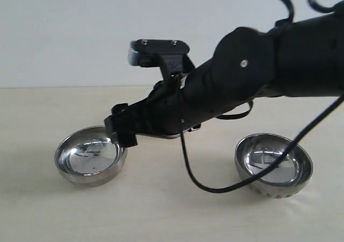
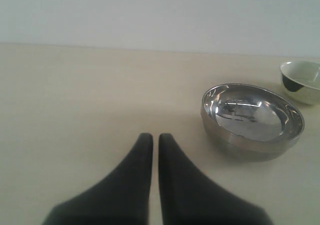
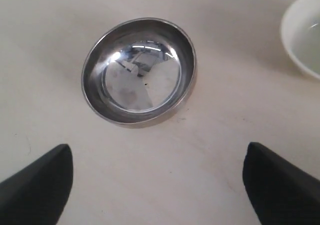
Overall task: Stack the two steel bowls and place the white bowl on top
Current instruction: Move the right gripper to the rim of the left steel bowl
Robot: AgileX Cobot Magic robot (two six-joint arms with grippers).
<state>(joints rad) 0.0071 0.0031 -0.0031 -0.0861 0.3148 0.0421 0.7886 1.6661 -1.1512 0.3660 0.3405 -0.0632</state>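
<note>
I should go on lowering my open right gripper until its fingers are on both sides of the rim facing the ribbed bowl, because the smooth-sided bowl stands clear of the white bowl.
Two steel bowls stand apart on the table: a smooth-sided one at the left and a ribbed one at the right. My right arm reaches across from the right, its gripper hanging above the table by the side of the left bowl that faces the ribbed one. The right wrist view looks down on a steel bowl with the gripper open wide and empty, short of the bowl. The white bowl lies at that view's edge. My left gripper is shut and empty, with a steel bowl and the white bowl off to one side.
The pale beige table meets a plain white wall at the back. A black cable sags from the right arm in a loop clear of the table, passing in front of the right steel bowl. In the exterior view the arm hides the white bowl, and the left gripper is out of frame.
</note>
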